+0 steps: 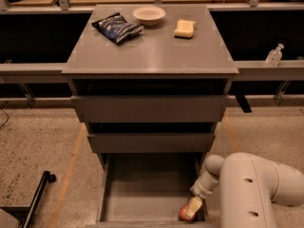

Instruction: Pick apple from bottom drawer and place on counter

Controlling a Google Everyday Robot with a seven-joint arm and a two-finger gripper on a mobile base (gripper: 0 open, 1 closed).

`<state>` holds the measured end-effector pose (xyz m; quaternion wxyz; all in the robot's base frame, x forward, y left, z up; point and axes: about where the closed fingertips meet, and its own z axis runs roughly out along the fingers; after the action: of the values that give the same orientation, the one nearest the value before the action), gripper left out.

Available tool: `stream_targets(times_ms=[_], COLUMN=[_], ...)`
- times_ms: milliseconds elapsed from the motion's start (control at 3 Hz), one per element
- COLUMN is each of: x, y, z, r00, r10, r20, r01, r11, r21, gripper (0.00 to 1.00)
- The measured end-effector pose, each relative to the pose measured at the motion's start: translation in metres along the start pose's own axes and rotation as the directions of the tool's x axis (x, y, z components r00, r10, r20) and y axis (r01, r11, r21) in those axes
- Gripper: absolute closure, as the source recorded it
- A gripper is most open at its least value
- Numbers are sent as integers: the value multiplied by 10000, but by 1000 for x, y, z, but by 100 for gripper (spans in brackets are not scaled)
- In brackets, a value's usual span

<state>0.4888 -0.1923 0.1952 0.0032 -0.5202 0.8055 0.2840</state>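
Observation:
The apple's left side sticks out past my finger and my gripper is already open, so next I should shift my fingers around the apple (pixel 185 213) before I close them.
The apple (pixel 184 214), small and reddish-orange, lies in the front right corner of the open bottom drawer (pixel 142 194). My gripper (pixel 194 206) reaches down into that corner from the right and sits right at the apple's upper right side, partly covering it. The white arm fills the lower right of the view. The counter (pixel 152 51) is the flat grey top of the cabinet, well above the drawer.
On the counter lie a dark blue snack bag (pixel 117 27), a white bowl (pixel 149 14) and a pale yellow sponge (pixel 185 28). The two upper drawers (pixel 149 109) stick out partly. A clear bottle (pixel 274 55) stands on the right ledge. A black pole (pixel 38 198) lies on the floor at lower left.

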Motion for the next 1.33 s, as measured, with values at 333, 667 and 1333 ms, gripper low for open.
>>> stream_targets(times_ms=[333, 667, 1333], x=[3, 5, 3], y=[-5, -12, -16], z=[5, 16, 39], r00=[9999, 9997, 9989], r10=[116, 238, 406], r20=[9, 41, 212], r01=[-116, -237, -388], r11=[9999, 9993, 9958], r21=[-81, -278, -825], gripper=[0, 0, 18])
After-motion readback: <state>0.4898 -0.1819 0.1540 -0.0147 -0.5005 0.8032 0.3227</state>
